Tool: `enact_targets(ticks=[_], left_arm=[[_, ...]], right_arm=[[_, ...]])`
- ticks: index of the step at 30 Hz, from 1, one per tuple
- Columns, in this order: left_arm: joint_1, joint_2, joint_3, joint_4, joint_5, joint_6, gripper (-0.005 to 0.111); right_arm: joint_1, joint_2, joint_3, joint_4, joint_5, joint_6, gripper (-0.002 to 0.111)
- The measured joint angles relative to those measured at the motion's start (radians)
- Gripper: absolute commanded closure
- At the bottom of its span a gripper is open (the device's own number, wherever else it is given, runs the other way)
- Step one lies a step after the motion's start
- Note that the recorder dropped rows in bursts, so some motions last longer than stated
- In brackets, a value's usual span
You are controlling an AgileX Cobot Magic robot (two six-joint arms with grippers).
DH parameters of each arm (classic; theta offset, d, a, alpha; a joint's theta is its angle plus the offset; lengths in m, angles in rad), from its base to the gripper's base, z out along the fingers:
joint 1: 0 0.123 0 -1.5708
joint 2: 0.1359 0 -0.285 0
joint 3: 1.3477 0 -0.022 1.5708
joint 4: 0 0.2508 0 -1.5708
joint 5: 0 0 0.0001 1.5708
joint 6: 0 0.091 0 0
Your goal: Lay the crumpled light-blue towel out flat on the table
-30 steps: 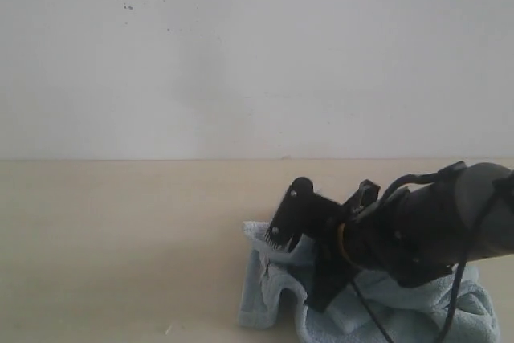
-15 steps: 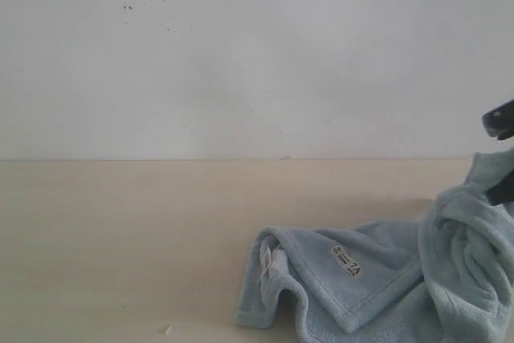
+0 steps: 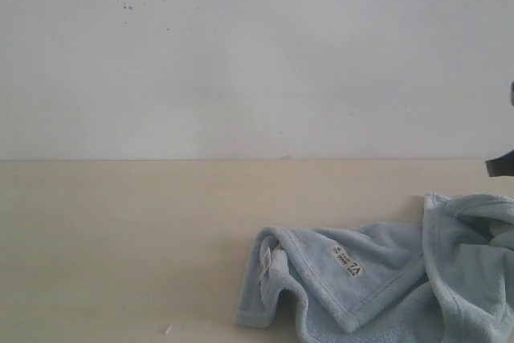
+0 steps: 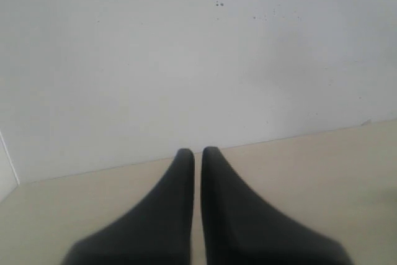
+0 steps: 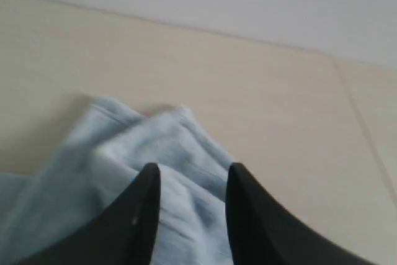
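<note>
My gripper will shift the heaped fold (image 3: 488,213) alone at first when I pull it, because slack folds (image 3: 440,272) lie between the heaped fold and the white label.
The light-blue towel (image 3: 385,287) lies crumpled on the beige table (image 3: 120,230) at the front right, partly unfolded, with its white label (image 3: 347,261) facing up. A fold is heaped at the right edge. In the right wrist view my right gripper (image 5: 193,172) hovers just over that heap of towel (image 5: 124,147); its jaws stand apart and the cloth shows loose between them. Only a dark bit of that arm (image 3: 499,165) shows in the exterior view. My left gripper (image 4: 198,151) is shut on nothing, above bare table, away from the towel.
A plain white wall (image 3: 257,54) rises behind the table's far edge. Bare tabletop stretches left of the towel. A small pale speck (image 3: 165,329) lies near the front edge.
The right arm drew back to the right, pulling a towel corner with it and baring the label. Its jaws then opened and the lifted fold dropped onto the table.
</note>
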Motion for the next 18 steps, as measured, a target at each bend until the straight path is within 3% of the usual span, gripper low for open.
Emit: enact_targets(ticks=[5,10,18], left_arm=[[0.000,0.000,0.000,0.000,0.000,0.000,0.103],[0.000,0.000,0.000,0.000,0.000,0.000,0.103],[0.000,0.000,0.000,0.000,0.000,0.000,0.103]], right_arm=[[0.051,0.008,0.033,0.016,-0.167,0.000,0.074],[0.129,0.104,0.017,-0.002,-0.171,-0.022,0.059],[0.152,0.296,-0.156,0.032,-0.124,0.038,0.058]])
